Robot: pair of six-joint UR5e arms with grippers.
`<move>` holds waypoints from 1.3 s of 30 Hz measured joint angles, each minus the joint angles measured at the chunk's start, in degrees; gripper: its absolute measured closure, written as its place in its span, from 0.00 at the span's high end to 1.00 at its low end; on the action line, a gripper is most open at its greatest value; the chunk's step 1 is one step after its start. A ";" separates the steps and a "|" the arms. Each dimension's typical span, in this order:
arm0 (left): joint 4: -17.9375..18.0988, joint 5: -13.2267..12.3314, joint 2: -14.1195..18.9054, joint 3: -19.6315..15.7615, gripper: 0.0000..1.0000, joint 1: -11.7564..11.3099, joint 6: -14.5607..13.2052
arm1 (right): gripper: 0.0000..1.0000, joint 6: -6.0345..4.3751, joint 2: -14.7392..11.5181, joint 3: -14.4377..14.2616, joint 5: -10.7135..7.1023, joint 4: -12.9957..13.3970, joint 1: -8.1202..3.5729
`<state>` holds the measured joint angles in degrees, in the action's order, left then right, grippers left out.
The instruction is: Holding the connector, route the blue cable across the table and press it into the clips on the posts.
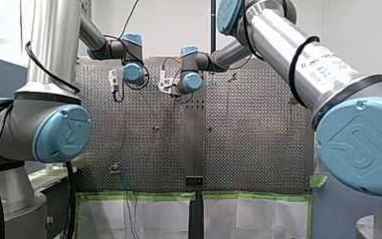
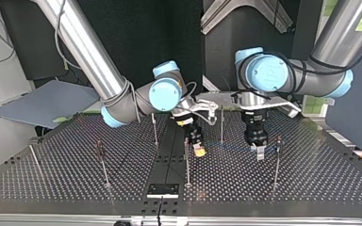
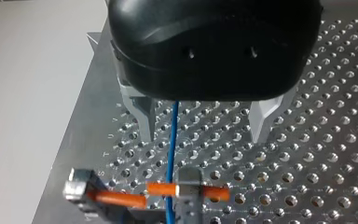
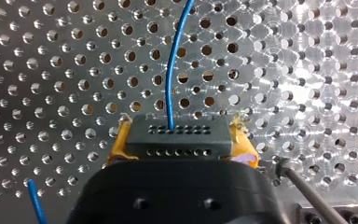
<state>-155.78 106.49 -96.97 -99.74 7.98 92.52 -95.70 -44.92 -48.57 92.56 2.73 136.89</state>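
Note:
I expect the blue cable (image 4: pixel 181 25) to get straighter and stay attached when I pull it along, because it has a loose bow (image 4: pixel 169 76) near the connector.
In the right wrist view, my right gripper (image 4: pixel 179 140) is shut on the dark grey connector (image 4: pixel 179 133), with yellow pads (image 4: pixel 115 145) on both sides of it. The blue cable (image 4: pixel 169 70) leaves the connector and curves away over the perforated table. In the left wrist view, my left gripper (image 3: pixel 204 137) is open, and the blue cable (image 3: pixel 171 140) runs between its metal fingers (image 3: pixel 143 120) without touching them. Just ahead of it the cable passes a post clip with orange parts (image 3: pixel 186 189). In the top view both grippers hang low, my right gripper (image 2: pixel 198 149) left of my left gripper (image 2: pixel 259 151).
Several thin posts stand on the table in the top view, among them one (image 2: pixel 187 162) beside my right gripper and one (image 2: pixel 277 162) beside my left gripper. A black plate (image 2: pixel 162 190) lies at the near edge. A post (image 4: pixel 307 196) rises close beside my right gripper.

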 joint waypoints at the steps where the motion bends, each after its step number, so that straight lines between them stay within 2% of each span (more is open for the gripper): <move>1: 0.03 0.00 0.00 0.00 0.73 -0.04 0.13 | 0.00 0.01 0.00 0.00 0.00 0.00 0.00; 2: 0.07 0.01 0.00 0.01 0.63 -0.08 0.37 | 0.00 0.02 0.00 0.01 0.00 0.00 0.00; 3: 0.12 0.04 0.00 0.01 0.63 -0.10 0.59 | 0.00 0.02 0.01 0.00 0.00 0.00 0.00; 4: 0.16 0.07 0.00 0.01 0.42 -0.10 0.85 | 0.00 0.03 0.03 0.00 0.00 0.00 0.00; 5: 0.21 0.12 0.00 0.01 0.37 -0.11 1.18 | 0.00 0.02 0.03 0.00 0.00 0.00 0.00; 6: 0.24 0.17 0.00 0.00 0.37 -0.11 1.41 | 0.00 0.02 0.02 0.00 0.00 -0.02 0.00; 8: 0.28 0.26 0.00 0.01 0.06 -0.10 1.91 | 0.00 0.02 0.03 0.00 0.00 -0.05 0.01; 9: 0.29 0.30 0.00 0.01 0.06 -0.09 2.11 | 0.00 0.00 0.03 0.00 0.00 -0.06 0.00; 10: 0.29 0.34 0.01 0.01 0.00 -0.08 2.29 | 0.00 0.00 0.04 0.00 0.00 -0.07 0.00; 22: -0.47 2.45 0.05 -0.15 0.00 0.70 2.62 | 0.00 -0.03 0.12 -0.19 0.02 -0.15 0.00; 27: -0.84 3.51 0.05 -1.45 0.00 1.57 1.91 | 0.00 0.01 0.13 -1.34 0.11 -0.13 0.00; 39: 4.26 3.87 0.00 -7.21 0.00 1.70 3.18 | 0.00 0.13 0.13 -6.62 0.16 -0.16 -0.07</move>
<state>-151.52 110.37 -96.97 -106.95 9.68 95.70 -95.56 -44.79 -55.19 92.72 2.57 136.83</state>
